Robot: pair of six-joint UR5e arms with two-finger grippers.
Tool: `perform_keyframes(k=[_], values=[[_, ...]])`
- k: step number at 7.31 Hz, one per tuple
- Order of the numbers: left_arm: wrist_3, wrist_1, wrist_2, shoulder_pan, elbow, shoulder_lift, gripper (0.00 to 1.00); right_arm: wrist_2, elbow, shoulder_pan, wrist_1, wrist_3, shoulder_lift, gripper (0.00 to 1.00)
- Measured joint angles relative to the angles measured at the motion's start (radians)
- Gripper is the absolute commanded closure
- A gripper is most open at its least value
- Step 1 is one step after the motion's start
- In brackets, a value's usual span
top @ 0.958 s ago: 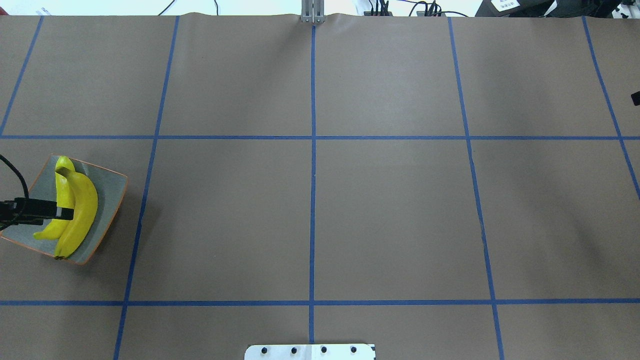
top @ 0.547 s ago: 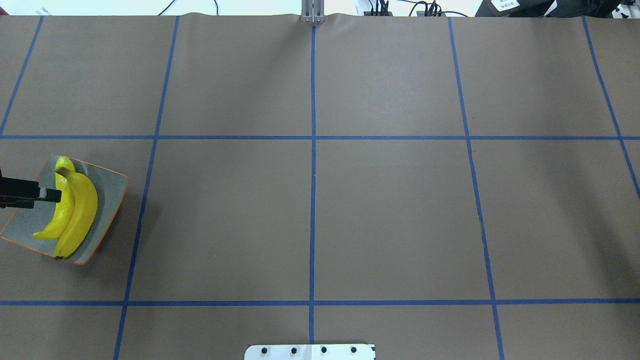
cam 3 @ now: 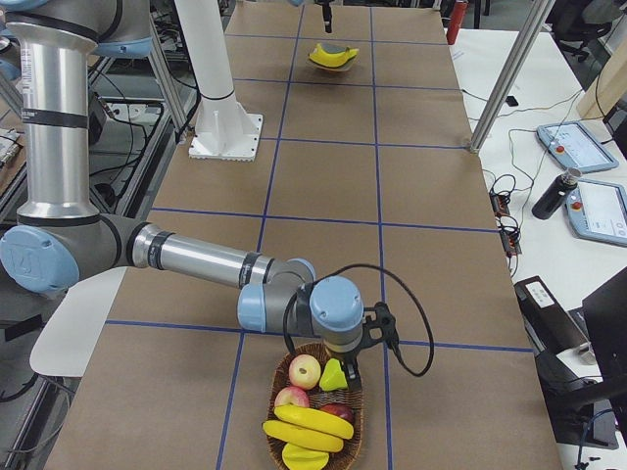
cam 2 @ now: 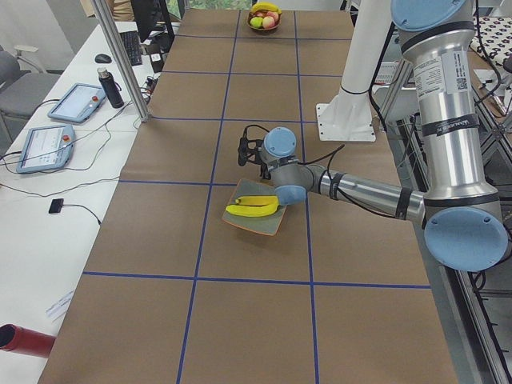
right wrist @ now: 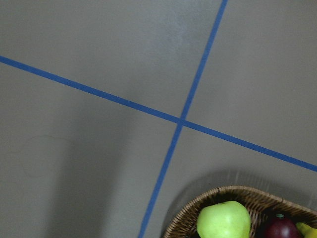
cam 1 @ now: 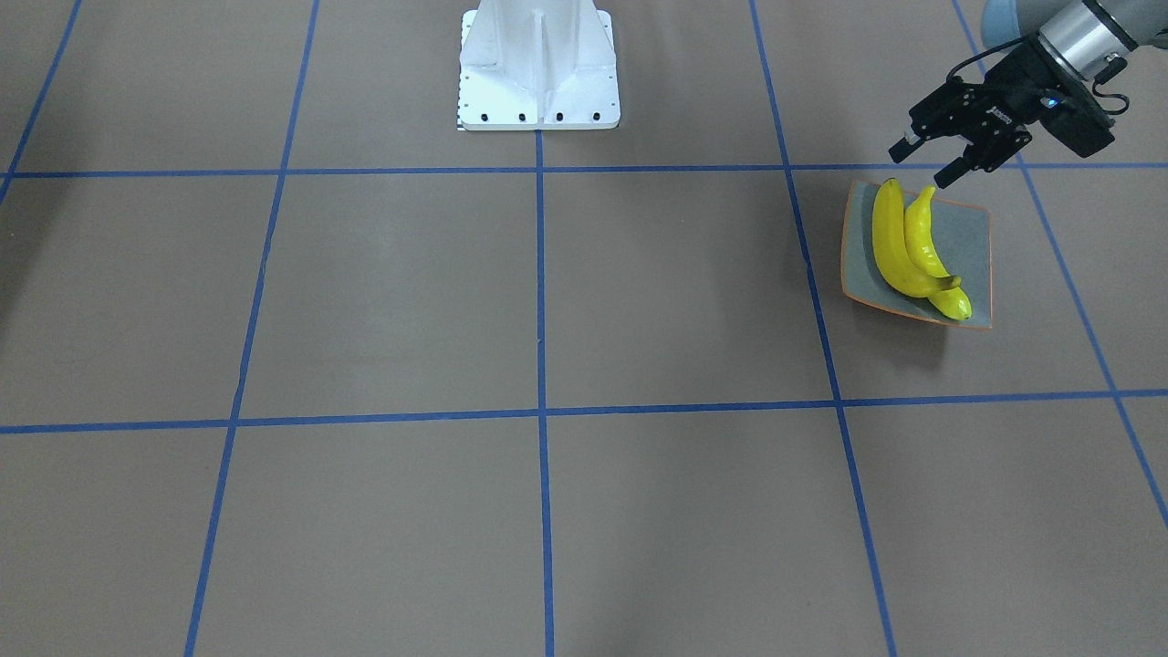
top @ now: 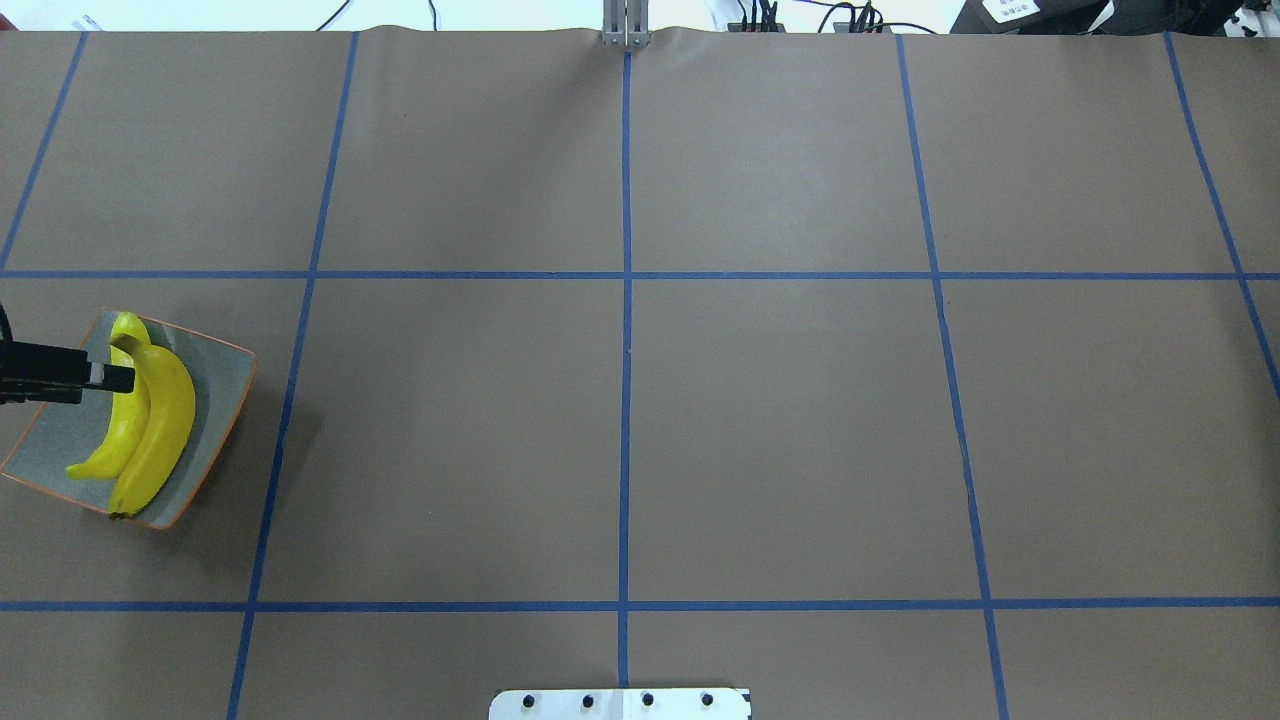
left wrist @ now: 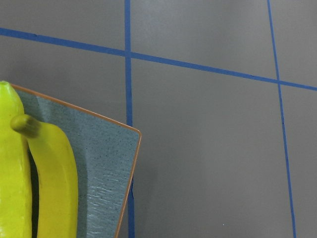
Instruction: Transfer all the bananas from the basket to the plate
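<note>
The banana closest to the apples is on top in the basket, where my right gripper can get to it. I keep moving until my fingers are on both sides of the banana's middle.
Two yellow bananas (cam 1: 899, 242) (top: 150, 420) lie side by side on the grey-blue plate (cam 1: 975, 239) (top: 218, 385) with the orange rim. My left gripper (cam 1: 922, 166) (top: 115, 380) hangs open and empty above the plate's edge, over the bananas' tips. The wicker basket (cam 3: 278, 380) (right wrist: 218, 194) holds two more bananas (cam 3: 306, 423) among apples and a green pear. My right gripper (cam 3: 347, 358) hovers over the basket's rim. It shows only in the exterior right view, and it is open.
Brown paper with blue tape lines covers the table. The white robot base (cam 1: 538, 68) stands at the table's middle edge. Tablets, a bottle and cables (cam 3: 578, 196) lie on the side bench. A metal post (cam 2: 120, 56) rises by the table.
My left gripper has drawn back from over the bananas' middle and shifted up the overhead view toward their tips. The two bananas stay on the plate.
</note>
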State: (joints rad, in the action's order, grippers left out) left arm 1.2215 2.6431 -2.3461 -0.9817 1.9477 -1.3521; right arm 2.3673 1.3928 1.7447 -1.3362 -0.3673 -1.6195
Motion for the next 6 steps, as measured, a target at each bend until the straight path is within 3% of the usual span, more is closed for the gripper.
perform_keyframes(k=[2,6], values=[[0.0,0.001,0.002,0.0,0.002,-0.004,0.0,0.007,-0.146,0.063,0.036,-0.04,0.011,0.02],[-0.002,0.001,0.002,0.0,0.003,-0.015,0.0,-0.029,-0.208,0.076,0.246,0.126,-0.059,0.02]])
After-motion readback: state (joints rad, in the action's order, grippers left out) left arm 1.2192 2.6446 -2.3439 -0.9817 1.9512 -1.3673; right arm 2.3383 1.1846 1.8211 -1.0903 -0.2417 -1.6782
